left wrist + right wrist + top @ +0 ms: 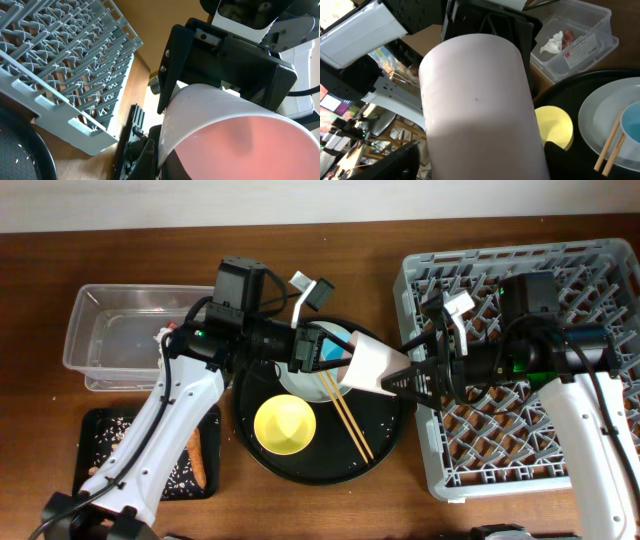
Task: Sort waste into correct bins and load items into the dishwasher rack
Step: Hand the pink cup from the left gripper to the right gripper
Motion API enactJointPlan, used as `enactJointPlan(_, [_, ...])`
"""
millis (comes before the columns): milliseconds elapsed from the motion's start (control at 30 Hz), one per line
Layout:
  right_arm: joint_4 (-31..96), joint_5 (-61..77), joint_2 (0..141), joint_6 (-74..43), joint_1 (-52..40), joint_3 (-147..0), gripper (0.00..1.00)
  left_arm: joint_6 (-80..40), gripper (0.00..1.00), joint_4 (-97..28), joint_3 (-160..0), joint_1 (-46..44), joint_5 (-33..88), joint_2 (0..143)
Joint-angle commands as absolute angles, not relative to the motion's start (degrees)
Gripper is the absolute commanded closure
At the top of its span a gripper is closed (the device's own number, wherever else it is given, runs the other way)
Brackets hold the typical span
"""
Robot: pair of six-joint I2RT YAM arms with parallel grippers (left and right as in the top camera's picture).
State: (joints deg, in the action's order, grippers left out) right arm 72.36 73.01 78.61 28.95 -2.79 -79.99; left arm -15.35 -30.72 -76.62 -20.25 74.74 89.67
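Observation:
The dishwasher rack is on my right gripper's side and my left gripper holds the pink cup's rim (352,364), so my right gripper should grab the cup's base end (398,372).
The small pink cup (375,365) hangs on its side above the round black tray, between both grippers. My left gripper (335,358) is shut on its rim; the left wrist view shows the pink inside (245,140) with a finger (159,152) at the rim. My right gripper (418,375) is open, with a finger close on either side of the cup's base end (475,100). The yellow bowl (285,425), the chopsticks (348,415) and the plate (600,117) with the blue cup (632,130) are on the tray. The dishwasher rack (590,290) stands at the right.
The clear tub (110,335) at the left holds the white tissue (552,42) and the red wrapper (567,36). The shallow black tray (110,450) holds rice-like scraps and the orange carrot piece (197,455). The round black tray (320,465) lies in the middle.

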Motion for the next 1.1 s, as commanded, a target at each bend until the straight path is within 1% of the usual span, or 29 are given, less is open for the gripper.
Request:
enactJointPlan(0, [72.9,74.4,78.9,29.6,-3.0,-80.5,0.22,-14.0,1.0,-30.4,-77.6,-20.2,75.0,88.7])
enactJointPlan(33, [73.0,74.3,78.9,29.6,-3.0,-80.5,0.26,-14.0,1.0,-30.4,-77.6,-20.2,75.0,88.7])
enactJointPlan(67, [73.3,74.3,78.9,29.6,-3.1,-80.4,0.32,-14.0,1.0,-30.4,-77.6,-20.2,75.0,88.7])
enactJointPlan(133, [72.2,73.5,78.9,29.8,-3.0,-80.4,0.33,-14.0,0.99,-30.4,-77.6,-20.2,75.0,88.7])
enactJointPlan(167, [71.5,72.6,78.9,29.8,-3.0,-80.4,0.33,-14.0,0.95,-30.4,-77.6,-20.2,75.0,88.7])
enactJointPlan(200, [71.1,72.0,78.9,29.8,-3.0,-80.4,0.33,-14.0,0.86,-30.4,-77.6,-20.2,75.0,88.7])
enactJointPlan(267, [70.8,71.4,78.9,29.8,-3.0,-80.4,0.34,-14.0,0.79,-30.4,-77.6,-20.2,74.1,88.7])
enactJointPlan(300, [70.7,71.2,78.9,29.8,-3.0,-80.4,0.36,-14.0,0.75,-30.4,-77.6,-20.2,72.9,88.7])
enactJointPlan(433, [70.6,69.4,78.9,29.8,-3.0,-80.4,0.42,-14.0,0.74,-30.4,-77.6,-20.0,68.9,88.7])
enactJointPlan(533, [70.7,68.3,78.9,29.8,-3.0,-80.4,0.41,-14.0,0.75,-30.4,-77.6,-20.0,67.4,88.7])
enactJointPlan(567, [70.6,68.3,78.9,29.8,-3.0,-80.4,0.34,-14.0,0.83,-30.4,-77.6,-20.0,67.5,88.7])
enactJointPlan(600, [70.6,68.3,78.9,29.8,-3.0,-80.4,0.31,-14.0,0.92,-30.4,-77.6,-20.0,67.4,88.7])
enactJointPlan(667, [70.7,68.3,78.9,29.8,-3.0,-80.4,0.27,-14.0,1.0,-30.4,-77.6,-20.0,67.5,88.7])
enactJointPlan(733, [70.6,68.4,78.9,29.8,-3.0,-80.4,0.23,-14.1,1.0,-30.4,-77.6,-20.0,67.7,88.7])
enactJointPlan(833, [70.7,68.6,78.9,29.8,-3.0,-80.4,0.22,-14.3,1.0,-29.7,-77.6,-20.0,69.1,88.7])
enactJointPlan(900, [70.6,68.8,78.9,29.8,-3.0,-80.4,0.18,-15.6,1.0,-26.4,-77.6,-20.0,74.0,88.7])
enactJointPlan(967, [70.4,68.9,78.9,29.8,-3.0,-80.4,0.16,-17.7,1.0,-22.9,-77.6,-20.0,77.1,88.7])
enactJointPlan(1000, [70.3,70.1,78.9,29.8,-3.0,-80.4,0.13,-19.6,1.0,-20.5,-77.6,-20.0,78.9,88.7])
enactJointPlan(1067, [69.0,73.1,78.9,29.8,-3.0,-80.4,0.13,-21.1,1.0,-18.7,-77.6,-20.0,79.9,88.7])
